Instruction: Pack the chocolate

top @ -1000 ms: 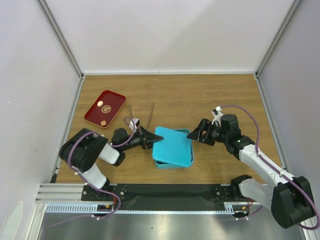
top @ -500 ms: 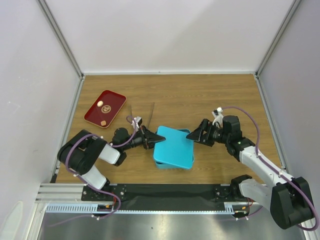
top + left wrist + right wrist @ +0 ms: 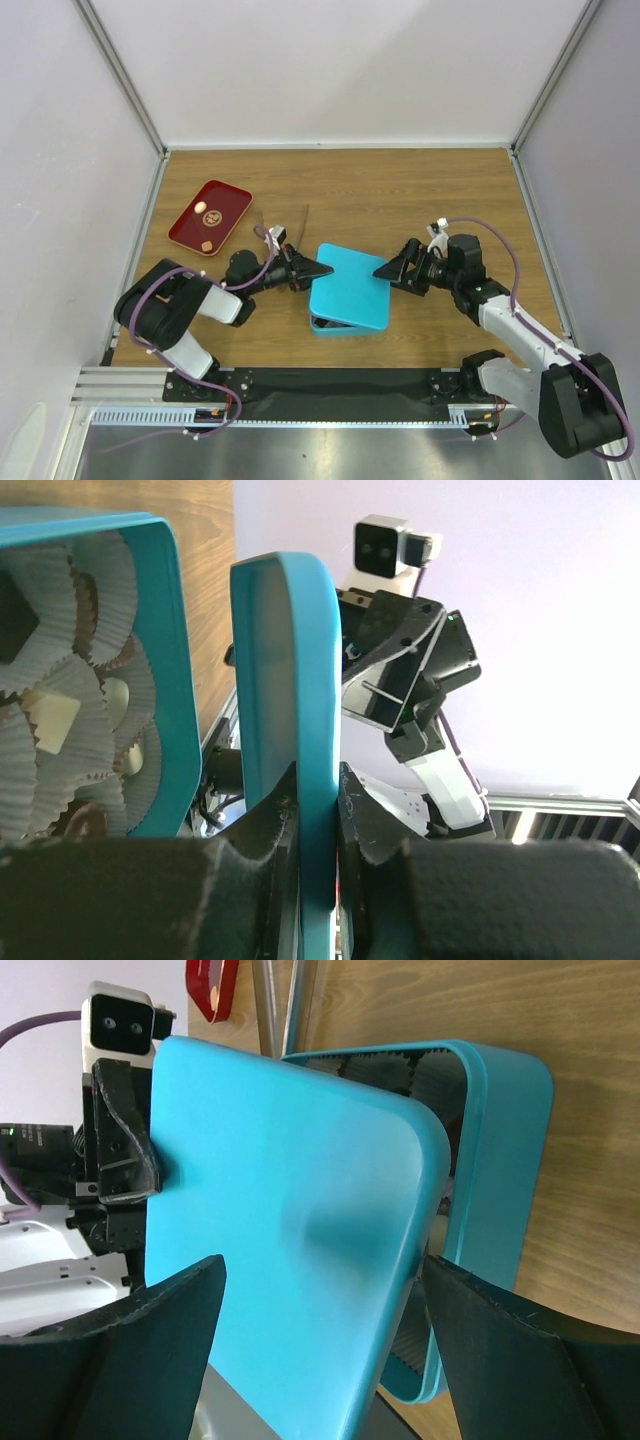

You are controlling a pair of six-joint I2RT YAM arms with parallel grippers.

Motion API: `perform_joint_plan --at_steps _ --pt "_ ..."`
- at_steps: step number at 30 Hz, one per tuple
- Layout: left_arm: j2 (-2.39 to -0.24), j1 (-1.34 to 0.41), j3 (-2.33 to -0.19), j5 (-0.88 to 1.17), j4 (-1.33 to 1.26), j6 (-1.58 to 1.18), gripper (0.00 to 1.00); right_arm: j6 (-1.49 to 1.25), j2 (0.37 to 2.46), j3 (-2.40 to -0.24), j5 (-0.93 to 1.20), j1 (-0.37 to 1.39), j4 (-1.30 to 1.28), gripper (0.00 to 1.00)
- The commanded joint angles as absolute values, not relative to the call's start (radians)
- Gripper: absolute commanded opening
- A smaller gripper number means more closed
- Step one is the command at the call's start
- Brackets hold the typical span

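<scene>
The lid tilts over the box with its rim [image 3: 317,745] between my left gripper's fingers, so that gripper should open and set the lid square on the box [image 3: 326,328].
The teal lid [image 3: 352,285] hangs tilted over the teal box [image 3: 335,327]. My left gripper [image 3: 318,269] is shut on the lid's left edge; in the left wrist view the lid's rim [image 3: 288,680] is pinched between both fingers. The box [image 3: 172,630] holds white paper cups with chocolates, such as a cream cube [image 3: 55,712]. My right gripper [image 3: 386,270] is open at the lid's right edge. In the right wrist view its fingers [image 3: 150,1335] stand wide on either side of the lid [image 3: 290,1200] above the box [image 3: 505,1150]. Two more chocolates [image 3: 200,207] lie on the red tray.
The red tray [image 3: 222,203] sits at the left back of the wooden table, and it also shows in the right wrist view [image 3: 210,985]. Thin metal tongs [image 3: 283,232] lie between the tray and the box. White walls close in the table on three sides.
My left gripper has moved right and up with the lid. The lid has slid right and tilted, uncovering the box's near left part. The right gripper has shifted slightly.
</scene>
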State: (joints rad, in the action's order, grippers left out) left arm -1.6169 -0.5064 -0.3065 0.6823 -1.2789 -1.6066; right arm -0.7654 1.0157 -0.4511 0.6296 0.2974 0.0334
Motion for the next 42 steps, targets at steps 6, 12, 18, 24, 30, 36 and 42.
perform_joint_plan --at_steps 6,12,18,24,30,36,42 --pt "-1.585 -0.517 -0.348 0.666 -1.726 -1.609 0.10 -0.867 1.055 -0.428 0.715 0.295 0.212 0.86" --pt "-1.597 -0.518 -0.338 0.666 -1.724 -1.611 0.23 -0.917 1.078 -0.399 0.755 0.293 0.331 0.78" --pt "-1.614 -0.518 -0.290 0.681 -1.712 -1.591 0.32 -0.879 1.080 -0.419 0.747 0.285 0.284 0.51" --pt "-1.577 -0.518 -0.281 0.706 -1.605 -1.533 0.48 -0.847 1.092 -0.445 0.746 0.278 0.241 0.43" --pt "-1.477 -0.518 -0.313 0.726 -1.329 -1.415 0.61 -0.847 1.118 -0.454 0.761 0.265 0.249 0.41" --pt "-1.355 -0.518 -0.357 0.707 -0.948 -1.238 0.76 -0.847 1.135 -0.454 0.772 0.255 0.259 0.38" --pt "-1.312 -0.520 -0.391 0.678 -0.756 -1.143 0.80 -0.848 1.149 -0.456 0.779 0.252 0.279 0.36"
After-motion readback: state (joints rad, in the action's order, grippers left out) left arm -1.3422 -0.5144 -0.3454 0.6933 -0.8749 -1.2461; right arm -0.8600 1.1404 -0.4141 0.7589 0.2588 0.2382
